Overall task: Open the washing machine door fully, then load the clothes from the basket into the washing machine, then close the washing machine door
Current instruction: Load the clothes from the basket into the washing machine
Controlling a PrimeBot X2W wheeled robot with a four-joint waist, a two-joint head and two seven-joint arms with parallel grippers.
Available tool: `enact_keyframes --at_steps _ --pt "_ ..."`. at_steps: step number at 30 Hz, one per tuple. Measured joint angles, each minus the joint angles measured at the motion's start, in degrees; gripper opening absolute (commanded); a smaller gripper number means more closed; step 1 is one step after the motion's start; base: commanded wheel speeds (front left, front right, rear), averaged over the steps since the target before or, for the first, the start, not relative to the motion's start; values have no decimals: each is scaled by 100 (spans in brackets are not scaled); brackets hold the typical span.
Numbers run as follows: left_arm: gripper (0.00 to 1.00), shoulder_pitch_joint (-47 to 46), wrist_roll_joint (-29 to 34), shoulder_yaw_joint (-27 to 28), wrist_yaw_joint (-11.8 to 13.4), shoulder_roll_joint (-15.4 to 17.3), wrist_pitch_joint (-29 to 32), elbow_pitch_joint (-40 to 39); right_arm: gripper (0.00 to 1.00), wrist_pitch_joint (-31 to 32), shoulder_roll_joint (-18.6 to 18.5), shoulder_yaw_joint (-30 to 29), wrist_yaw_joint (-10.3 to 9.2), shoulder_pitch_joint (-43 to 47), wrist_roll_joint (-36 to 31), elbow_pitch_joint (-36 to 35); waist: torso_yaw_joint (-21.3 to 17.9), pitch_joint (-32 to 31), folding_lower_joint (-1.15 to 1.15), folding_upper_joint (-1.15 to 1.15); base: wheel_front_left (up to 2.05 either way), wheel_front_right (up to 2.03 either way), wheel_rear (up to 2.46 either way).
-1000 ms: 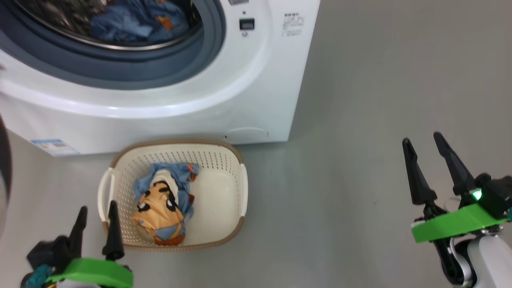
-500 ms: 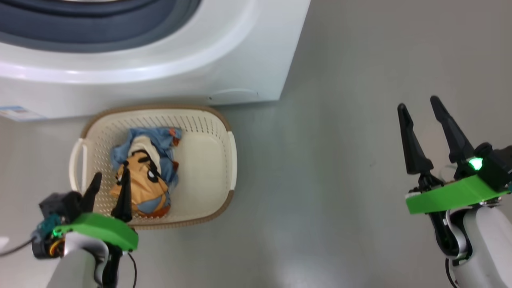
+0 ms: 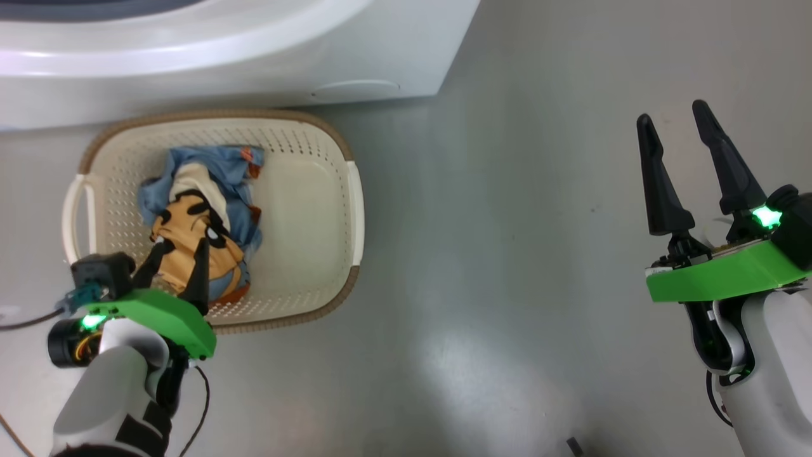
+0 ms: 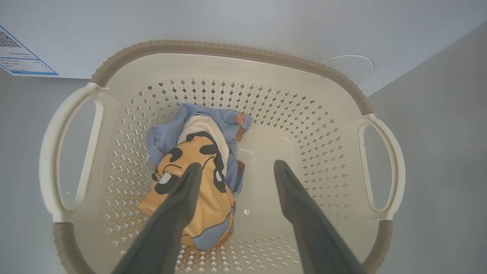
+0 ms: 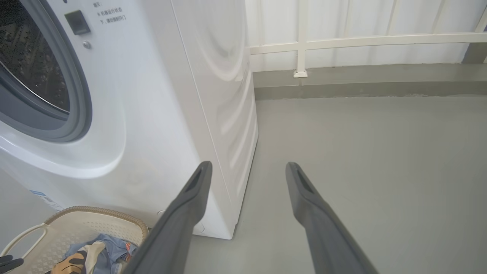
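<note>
I expect the bundle (image 3: 202, 225) to come up in one piece and leave the basket empty when I lift it, because light-blue cloth (image 3: 228, 171) is bunched around the cartoon face.
The cream basket (image 3: 352, 190) with a brown rim stands on the floor in front of the white washing machine (image 3: 254, 57). Clothes (image 3: 184, 184) lie in its left half: one light-blue bundle with an orange-and-black cartoon face. My left gripper (image 3: 181, 244) hangs open above the near end of that bundle; in the left wrist view its left finger (image 4: 179, 205) overlaps the clothes (image 4: 190, 152) and the right one is over bare basket (image 4: 228, 47) floor. My right gripper (image 3: 671, 113) is open over the floor, far right. The washing machine door is out of view.
In the right wrist view my right gripper (image 5: 248, 165) points past the washing machine's (image 5: 152, 95) front corner, with the drum opening (image 5: 30, 76) at left and the basket (image 5: 95, 211) low left. A white railing (image 5: 342, 40) bounds the grey floor behind. A dark cable (image 3: 19, 320) trails left.
The head camera has tilted down, so the machine and basket slid up the picture. My left gripper has moved forward over the basket rim, above the garment. Both grippers stay open.
</note>
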Motion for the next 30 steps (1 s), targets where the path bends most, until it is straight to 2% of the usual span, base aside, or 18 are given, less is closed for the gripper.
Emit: enact_keyframes --at_steps 11,18,26,30 --pt "100 -829 52 -472 2 240 280 921 100 0 -4 35 0 -177 -8 -74 -94 465 0 0 0 0 0" --pt "100 -1132 116 -612 105 296 714 1056 100 0 -3 42 1 -310 -9 -119 -153 749 0 0 0 0 0" --pt "100 -1367 211 -777 350 428 1216 1112 100 0 -10 131 0 -505 -20 -164 -181 1084 0 0 0 0 0" --pt "100 -1493 264 -890 364 495 1374 1123 100 0 -26 176 0 -526 -48 -185 -195 1224 0 0 0 0 0"
